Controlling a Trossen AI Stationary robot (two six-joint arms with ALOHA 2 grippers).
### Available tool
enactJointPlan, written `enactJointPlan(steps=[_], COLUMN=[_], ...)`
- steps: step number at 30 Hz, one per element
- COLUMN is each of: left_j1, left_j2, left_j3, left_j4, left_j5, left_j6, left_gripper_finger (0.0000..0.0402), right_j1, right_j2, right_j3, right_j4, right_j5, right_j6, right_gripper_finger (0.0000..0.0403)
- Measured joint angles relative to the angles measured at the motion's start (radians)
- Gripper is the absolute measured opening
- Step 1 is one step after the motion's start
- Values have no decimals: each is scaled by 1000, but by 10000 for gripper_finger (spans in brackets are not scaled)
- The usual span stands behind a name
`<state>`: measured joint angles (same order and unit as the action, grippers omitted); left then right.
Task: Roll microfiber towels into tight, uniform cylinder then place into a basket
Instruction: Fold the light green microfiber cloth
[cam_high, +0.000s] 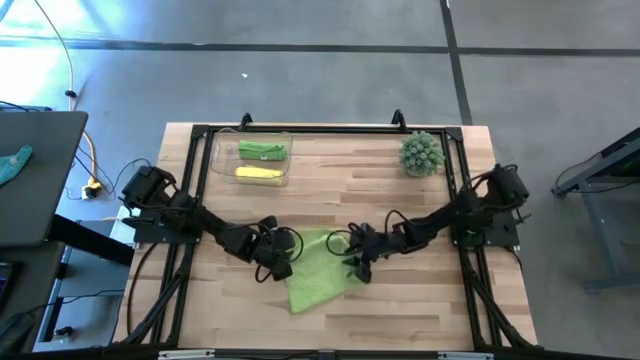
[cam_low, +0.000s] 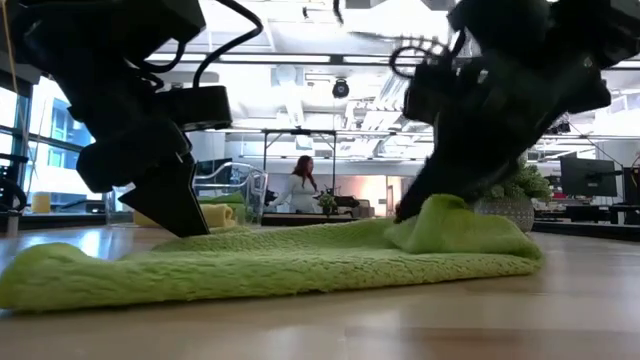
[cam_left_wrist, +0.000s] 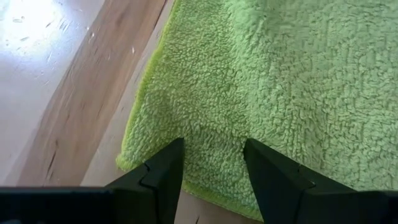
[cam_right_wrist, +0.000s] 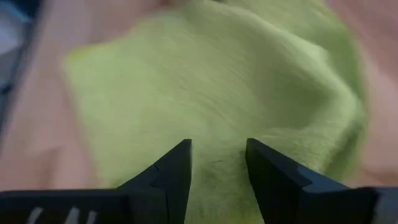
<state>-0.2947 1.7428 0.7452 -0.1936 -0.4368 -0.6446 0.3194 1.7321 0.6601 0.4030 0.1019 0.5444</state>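
The towel bunches into a raised fold by my right gripper, so I should move that gripper back, pinch the folded edge and lift the towel before rolling.
A light green microfiber towel lies spread on the wooden table, its right edge humped up. My left gripper is open and slants down at the towel's left edge. My right gripper is also open and slants down at the towel's right edge. Green pile shows between each pair of fingers. The clear basket stands at the far left and holds a green roll and a yellow roll. My left gripper has its open fingertips down at the flat towel near its left corner, slanting from the table's left. I cannot tell whether they press the pile. My right gripper stands against the raised fold of the towel's right edge, slanting from the table's right. The gripper's own body hides the place of contact.
A spiky round green plant stands at the far right of the table. Black frame rails run along the table's left, right and far sides. Bare wood lies between the towel and the basket.
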Motion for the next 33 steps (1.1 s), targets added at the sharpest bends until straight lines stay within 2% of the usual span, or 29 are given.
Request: enactJointPlan(steps=[4, 6, 12, 17, 21, 24, 27, 29, 33], left_j1=[0, 0, -4, -13, -13, -13, -13, -13, -13], left_j2=[1, 1, 1, 1, 1, 2, 2, 2, 2], left_j3=[-1, -1, -1, -1, -1, -1, -1, -2, -2], left_j4=[5, 6, 5, 2, 2, 2, 3, 7, 8], left_j5=[-6, -8, -9, -12, -15, -14, -15, -17, -21], left_j6=[0, 0, 0, 0, 0, 0, -7, -7, -7], left_gripper_finger=[163, 163, 163, 163, 163, 163, 163, 163, 163], right_j1=[34, 41, 25, 22, 22, 21, 19, 15, 22], right_j2=[0, 0, -4, -44, -136, -206, -241, -238, -174], right_j3=[0, 0, 0, 0, 0, 0, 0, 0, 0], right_j4=[134, 141, 37, 30, -138, -342, -489, -520, -470], right_j5=[-5, 4, 24, 2, 17, 104, 163, 156, 124], right_j6=[-98, -140, -125, -102, -115, -27, 134, 233, 348], right_gripper_finger=[144, 144, 144, 144, 144, 144, 144, 144, 144])
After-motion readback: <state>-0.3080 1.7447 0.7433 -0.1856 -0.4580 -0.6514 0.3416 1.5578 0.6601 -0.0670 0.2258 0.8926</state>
